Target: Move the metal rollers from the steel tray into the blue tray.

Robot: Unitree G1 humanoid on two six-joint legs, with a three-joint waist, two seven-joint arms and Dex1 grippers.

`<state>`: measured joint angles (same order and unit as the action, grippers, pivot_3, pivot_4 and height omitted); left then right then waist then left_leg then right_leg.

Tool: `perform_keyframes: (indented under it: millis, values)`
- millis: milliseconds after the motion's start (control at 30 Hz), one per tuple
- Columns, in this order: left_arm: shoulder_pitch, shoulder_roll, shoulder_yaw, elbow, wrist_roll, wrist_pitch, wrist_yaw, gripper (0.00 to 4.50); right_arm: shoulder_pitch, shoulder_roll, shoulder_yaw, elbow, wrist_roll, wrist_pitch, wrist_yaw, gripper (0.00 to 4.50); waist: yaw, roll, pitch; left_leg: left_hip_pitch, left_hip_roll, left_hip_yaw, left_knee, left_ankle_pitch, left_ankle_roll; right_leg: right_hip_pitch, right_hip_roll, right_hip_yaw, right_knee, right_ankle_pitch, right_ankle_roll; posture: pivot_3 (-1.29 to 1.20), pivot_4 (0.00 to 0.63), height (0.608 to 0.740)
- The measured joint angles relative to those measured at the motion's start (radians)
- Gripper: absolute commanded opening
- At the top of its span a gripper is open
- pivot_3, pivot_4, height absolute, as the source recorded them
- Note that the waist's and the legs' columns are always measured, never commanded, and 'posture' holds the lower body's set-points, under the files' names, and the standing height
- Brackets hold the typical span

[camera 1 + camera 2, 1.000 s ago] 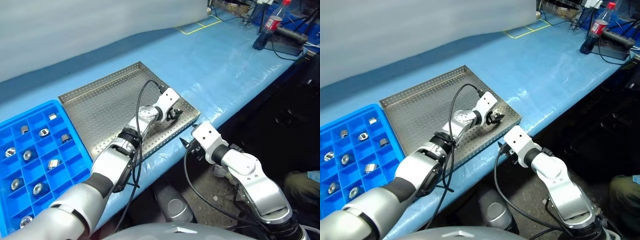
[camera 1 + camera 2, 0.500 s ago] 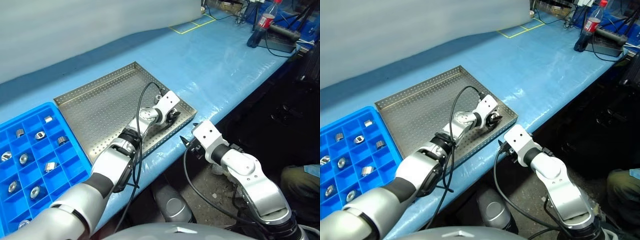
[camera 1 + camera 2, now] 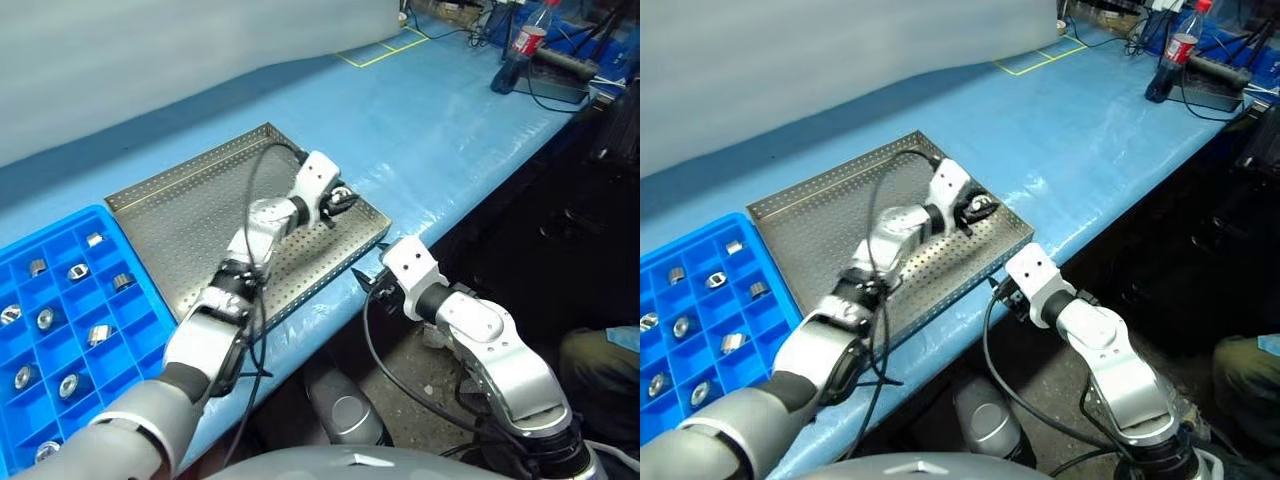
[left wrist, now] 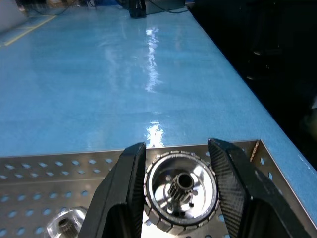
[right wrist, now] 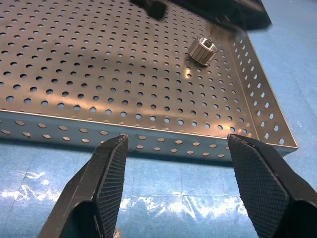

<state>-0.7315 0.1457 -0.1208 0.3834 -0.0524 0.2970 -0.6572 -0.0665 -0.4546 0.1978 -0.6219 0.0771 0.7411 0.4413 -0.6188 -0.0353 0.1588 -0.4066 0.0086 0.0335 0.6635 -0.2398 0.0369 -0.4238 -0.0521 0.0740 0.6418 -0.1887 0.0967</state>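
My left gripper should keep taking the roller toward the blue tray's empty near compartments (image 3: 114, 367) until it can let go inside one, as its fingers hold the roller's round side (image 3: 341, 193) squarely.
My left gripper (image 3: 340, 198) is shut on a shiny metal roller (image 4: 181, 191) and holds it a little above the right corner of the steel tray (image 3: 180, 210). One more roller (image 5: 202, 49) lies on the perforated sheet near that corner, just below the raised hand. The blue tray (image 3: 62, 345) sits to the left of the steel tray, with several rollers (image 3: 100, 332) in its compartments. My right gripper (image 5: 181, 188) is open and empty, hovering off the steel tray's near edge over the blue table cover.
The blue-covered table (image 3: 430, 130) drops off to dark floor on the right. At its far end stand a red-labelled bottle (image 3: 520, 45), a black device with cables (image 3: 560, 85) and a yellow tape mark (image 3: 385, 48).
My left gripper has shut on a roller at the steel tray's right corner and lifted it up and to the left. The right arm has stayed where it was.
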Motion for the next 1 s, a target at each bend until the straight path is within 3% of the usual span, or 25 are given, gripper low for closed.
perform_keyframes:
  millis: [133, 367, 600, 733, 1000]
  values:
    - [0.238, 0.151, 0.049, -0.418, -0.031, 0.236, 0.011, 1.71, -0.05, 0.011, -0.008, 0.046, 0.052, -0.024, 0.058, 3.37, 0.035, 0.0, 0.001, 0.006, 0.0, -0.001, 0.0, 0.0, 0.0, 0.003, 0.002, 0.001, 0.002, 0.0, 0.0, -0.34, 0.15, 0.74]
    - [0.485, 0.29, 0.175, -0.905, -0.055, 0.518, 0.097, 1.71, -0.146, 0.044, 0.022, 0.105, 0.099, -0.08, 0.123, 3.37, 0.195, -0.001, 0.001, 0.006, 0.0, -0.003, -0.002, 0.0, 0.0, 0.004, -0.001, -0.003, -0.002, -0.002, -0.004, -0.21, 0.15, 0.74]
    - [0.659, 0.344, 0.33, -1.12, -0.092, 0.669, 0.148, 1.71, -0.191, 0.068, 0.08, 0.162, 0.111, -0.114, 0.164, 3.37, 0.343, -0.001, 0.002, -0.005, 0.0, -0.007, -0.003, -0.002, -0.003, -0.009, -0.001, -0.007, 0.001, -0.003, -0.014, -0.11, 0.15, 0.74]
    - [0.766, 0.328, 0.368, -1.183, -0.132, 0.724, 0.159, 1.71, -0.205, 0.074, 0.111, 0.181, 0.113, -0.13, 0.181, 3.37, 0.416, -0.001, 0.002, -0.006, 0.0, -0.009, -0.002, -0.004, -0.003, -0.009, -0.002, -0.01, 0.0, -0.003, -0.015, -0.09, 0.15, 0.74]
    - [0.879, 0.315, 0.375, -1.227, -0.199, 0.746, 0.179, 1.71, -0.214, 0.084, 0.154, 0.194, 0.106, -0.148, 0.193, 3.37, 0.503, -0.001, 0.002, -0.004, 0.0, -0.009, 0.003, -0.004, -0.003, -0.005, -0.005, -0.017, 0.001, -0.009, -0.025, -0.1, 0.15, 0.74]
